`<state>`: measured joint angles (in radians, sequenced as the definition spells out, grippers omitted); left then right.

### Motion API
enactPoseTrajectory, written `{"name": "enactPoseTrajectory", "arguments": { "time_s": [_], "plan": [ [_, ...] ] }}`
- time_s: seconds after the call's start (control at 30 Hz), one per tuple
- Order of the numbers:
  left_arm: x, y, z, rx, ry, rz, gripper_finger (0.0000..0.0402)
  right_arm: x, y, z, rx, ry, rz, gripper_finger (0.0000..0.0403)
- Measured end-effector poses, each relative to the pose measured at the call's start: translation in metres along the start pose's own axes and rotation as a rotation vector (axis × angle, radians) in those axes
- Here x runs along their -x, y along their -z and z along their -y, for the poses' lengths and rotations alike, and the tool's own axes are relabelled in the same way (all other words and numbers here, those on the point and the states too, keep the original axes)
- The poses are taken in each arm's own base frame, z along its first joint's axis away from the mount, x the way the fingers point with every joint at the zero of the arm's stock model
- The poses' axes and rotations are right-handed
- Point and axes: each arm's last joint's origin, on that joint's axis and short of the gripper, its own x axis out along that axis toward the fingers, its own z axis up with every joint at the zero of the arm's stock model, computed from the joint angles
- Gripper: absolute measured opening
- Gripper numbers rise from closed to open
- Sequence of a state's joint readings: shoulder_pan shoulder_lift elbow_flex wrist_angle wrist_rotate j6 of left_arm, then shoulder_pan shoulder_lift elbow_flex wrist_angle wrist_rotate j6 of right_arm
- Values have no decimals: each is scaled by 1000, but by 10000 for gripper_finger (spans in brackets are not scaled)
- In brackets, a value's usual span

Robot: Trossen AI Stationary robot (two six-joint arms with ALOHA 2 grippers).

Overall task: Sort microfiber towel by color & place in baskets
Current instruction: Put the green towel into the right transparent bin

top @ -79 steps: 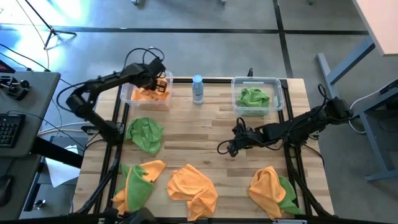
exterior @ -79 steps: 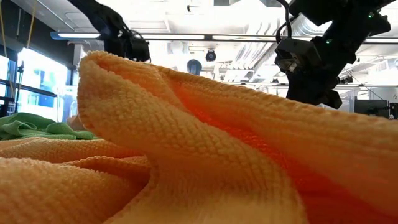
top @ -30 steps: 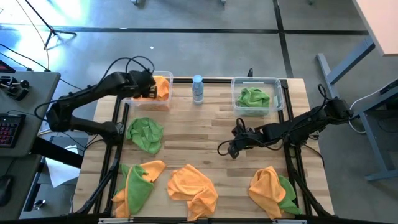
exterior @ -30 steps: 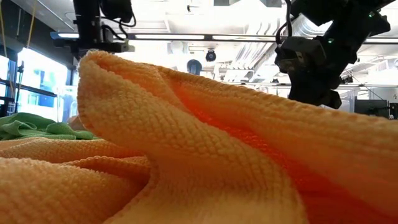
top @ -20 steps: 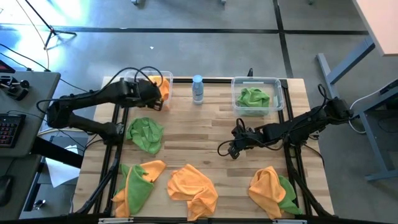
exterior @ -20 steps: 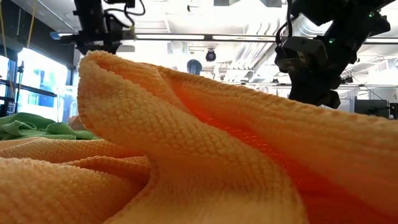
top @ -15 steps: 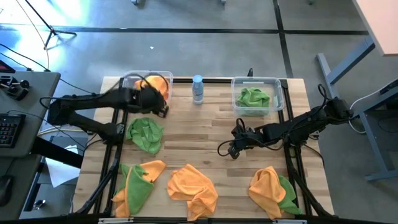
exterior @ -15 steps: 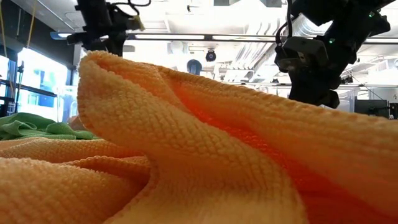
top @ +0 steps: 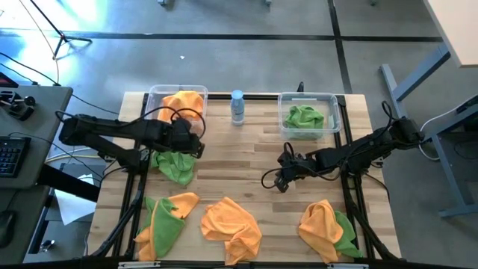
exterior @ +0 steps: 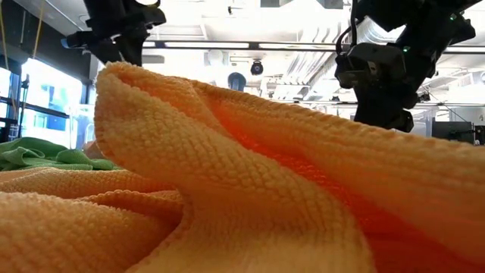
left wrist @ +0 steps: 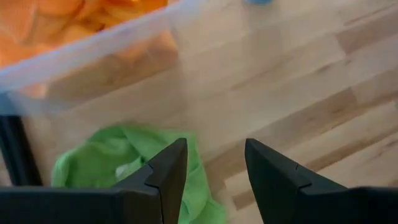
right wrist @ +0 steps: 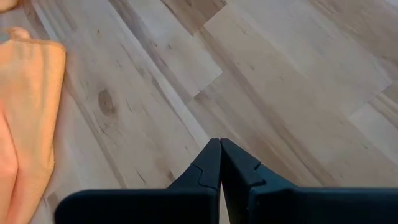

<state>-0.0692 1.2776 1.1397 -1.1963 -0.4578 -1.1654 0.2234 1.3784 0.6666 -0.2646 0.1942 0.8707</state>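
Note:
The crumpled green towel (top: pixel 176 169) is clear of the orange towels. My left gripper carries on moving its open fingers down until they are on both sides of a fold (left wrist: pixel 195 196), and then closes them.
My left gripper (top: pixel 196 142) is open and empty, just above the far right edge of a crumpled green towel (top: pixel 175 166) that lies on the table. In the left wrist view its fingers (left wrist: pixel 214 162) stand apart over the green towel (left wrist: pixel 118 165) and bare wood. The left basket (top: pixel 153 104) behind it holds orange towels (top: pixel 183 101). The right basket (top: pixel 334 112) holds a green towel (top: pixel 305 117). My right gripper (top: pixel 267 179) is shut and empty, low over bare table at the middle right (right wrist: pixel 220 158).
A bottle with a blue cap (top: pixel 237 107) stands between the baskets. Along the near edge lie an orange-and-green pair (top: pixel 164 217), an orange towel (top: pixel 231 224) and another orange-and-green pair (top: pixel 325 228). An orange towel (exterior: pixel 227 189) fills the low view.
My left gripper has left the left basket and gone toward the table's near edge and a little right, coming down over the green towel. The orange towels stay in the basket. My right arm has kept still.

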Motion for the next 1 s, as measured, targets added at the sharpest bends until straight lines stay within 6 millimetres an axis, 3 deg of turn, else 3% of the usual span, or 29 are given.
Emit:
{"name": "enactPoseTrajectory", "arguments": {
  "time_s": [0.17,0.3,0.63,0.83,0.93,1.0],
  "plan": [
    [-7,13,4,-73,-72,-52,152,0,0,0,-8,-3,-3,0],
    [-31,32,3,-85,-86,-113,152,0,0,0,0,-3,-7,0],
    [-89,80,-29,-16,-193,-302,152,0,0,0,0,-4,-6,0],
    [-119,103,-40,51,-99,-357,149,0,0,0,-1,-4,-6,0],
    [-126,107,-42,80,-50,-353,120,0,0,0,-9,-4,-6,0],
    [-125,107,-37,92,-8,-346,75,0,0,0,-10,-5,-5,0]
  ]
}}
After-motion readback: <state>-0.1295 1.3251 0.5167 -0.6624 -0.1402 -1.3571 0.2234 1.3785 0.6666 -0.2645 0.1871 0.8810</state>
